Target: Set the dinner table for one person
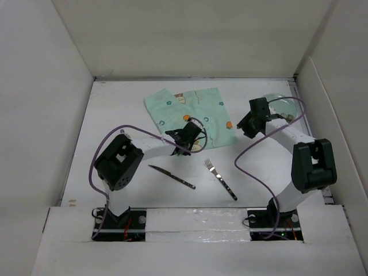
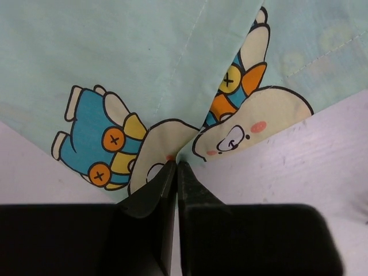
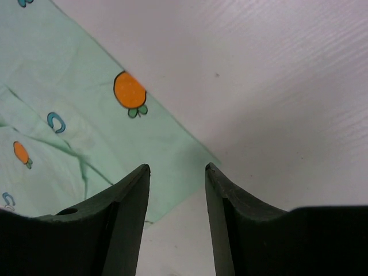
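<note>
The placemat lies folded (image 2: 196, 135) at the spot my left gripper is pinching. My right gripper needs to hold the placemat's corner (image 1: 234, 140) below it before my left gripper spreads out the placemat's other end.
A mint-green cartoon-printed placemat (image 1: 192, 109) lies rumpled at the back middle of the white dinner table (image 1: 115, 121). My left gripper (image 1: 192, 138) is at the mat's near edge. In the left wrist view the left gripper (image 2: 176, 163) is shut, pinching the placemat (image 2: 144, 57) where the cloth puckers at the tips. My right gripper (image 1: 241, 127) hovers at the mat's right corner. In the right wrist view the right gripper (image 3: 177, 167) is open, with the placemat corner (image 3: 86, 115) under and between the fingers, nothing held. A knife (image 1: 172, 176) and a fork (image 1: 221, 179) lie near the front.
A clear round dish (image 1: 284, 104) sits at the back right, partly hidden behind the right arm. White walls enclose the table on the left, back and right. Purple cables loop from both arms over the table.
</note>
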You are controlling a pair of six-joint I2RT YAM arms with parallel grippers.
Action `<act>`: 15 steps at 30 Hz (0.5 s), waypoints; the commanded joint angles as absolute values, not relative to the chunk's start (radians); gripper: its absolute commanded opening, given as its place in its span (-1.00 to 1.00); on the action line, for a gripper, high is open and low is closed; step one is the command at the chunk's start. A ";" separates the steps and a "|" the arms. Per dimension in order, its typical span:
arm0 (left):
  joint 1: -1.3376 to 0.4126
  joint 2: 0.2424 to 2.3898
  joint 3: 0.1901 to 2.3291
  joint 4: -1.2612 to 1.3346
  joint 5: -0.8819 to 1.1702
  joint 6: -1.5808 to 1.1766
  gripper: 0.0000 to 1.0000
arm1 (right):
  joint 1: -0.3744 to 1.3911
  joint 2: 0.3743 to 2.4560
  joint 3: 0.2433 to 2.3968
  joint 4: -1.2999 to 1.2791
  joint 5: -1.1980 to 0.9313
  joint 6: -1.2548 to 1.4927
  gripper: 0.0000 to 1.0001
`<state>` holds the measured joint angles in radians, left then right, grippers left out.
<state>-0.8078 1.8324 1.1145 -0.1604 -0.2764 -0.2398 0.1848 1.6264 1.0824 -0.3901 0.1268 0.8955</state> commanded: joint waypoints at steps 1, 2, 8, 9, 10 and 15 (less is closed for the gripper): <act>-0.810 1.714 1.049 -0.230 -0.224 -0.218 -0.82 | 0.193 1.578 1.036 -0.382 0.118 0.945 0.06; -0.810 1.713 1.049 -0.230 -0.224 -0.218 -0.61 | 0.193 1.578 1.028 -0.382 0.118 0.945 0.06; -0.810 1.669 1.204 -0.244 -0.173 -0.230 -0.17 | 0.215 1.615 1.002 -0.414 0.109 0.974 0.03; -0.810 1.693 1.228 -0.241 -0.170 -0.232 -0.16 | 0.215 1.627 1.000 -0.425 0.103 0.977 -0.02; -0.810 1.709 1.271 -0.233 -0.172 -0.230 -0.16 | 0.224 1.634 0.996 -0.428 0.103 0.988 -0.04; -0.810 1.886 1.413 -0.224 -0.204 -0.219 -0.17 | 0.235 1.652 0.986 -0.460 0.121 1.009 -0.10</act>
